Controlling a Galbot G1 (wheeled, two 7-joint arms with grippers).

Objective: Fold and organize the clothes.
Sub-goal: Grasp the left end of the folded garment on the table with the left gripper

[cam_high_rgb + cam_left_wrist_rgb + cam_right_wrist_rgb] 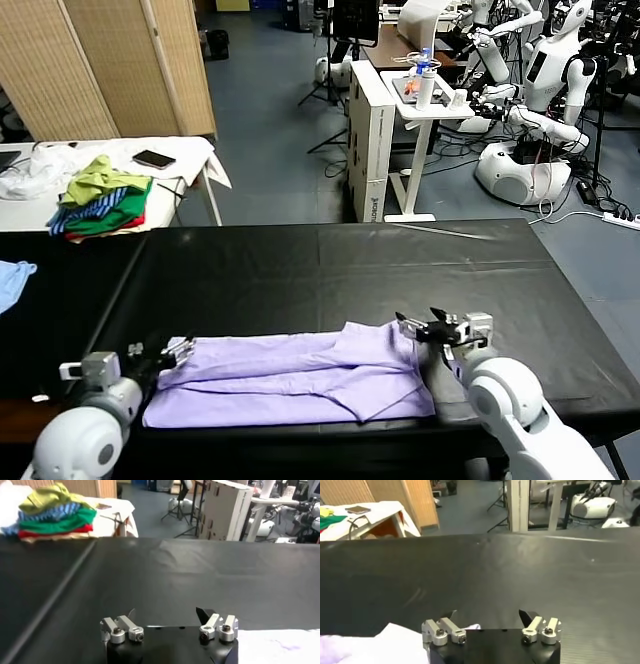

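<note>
My left gripper should pinch the opposite end (pixel 157 397) and pull the T-shirt clear before folding, because one end of the lavender T-shirt (pixel 402 346) lies under my open right gripper.
The clothes, one pale lavender T-shirt (pixel 300 380), lie folded into a long band along the front of the black table (pixel 330 270). My left gripper (pixel 178 350) sits at the shirt's left end, open, its fingers spread wide over bare black cloth in the left wrist view (pixel 167 614); a corner of the shirt (pixel 280 647) shows beside it. My right gripper (pixel 420 326) hovers at the shirt's upper right corner. It is open with nothing between its fingers (pixel 488 616), and the shirt's edge (pixel 370 645) lies just beside and under it.
A pile of green, yellow, striped and red garments (pixel 100 195) and a phone (pixel 153 158) lie on the white table at the back left. A light blue garment (pixel 12 280) sits at the black table's left edge. Other robots (pixel 540 90) stand far behind.
</note>
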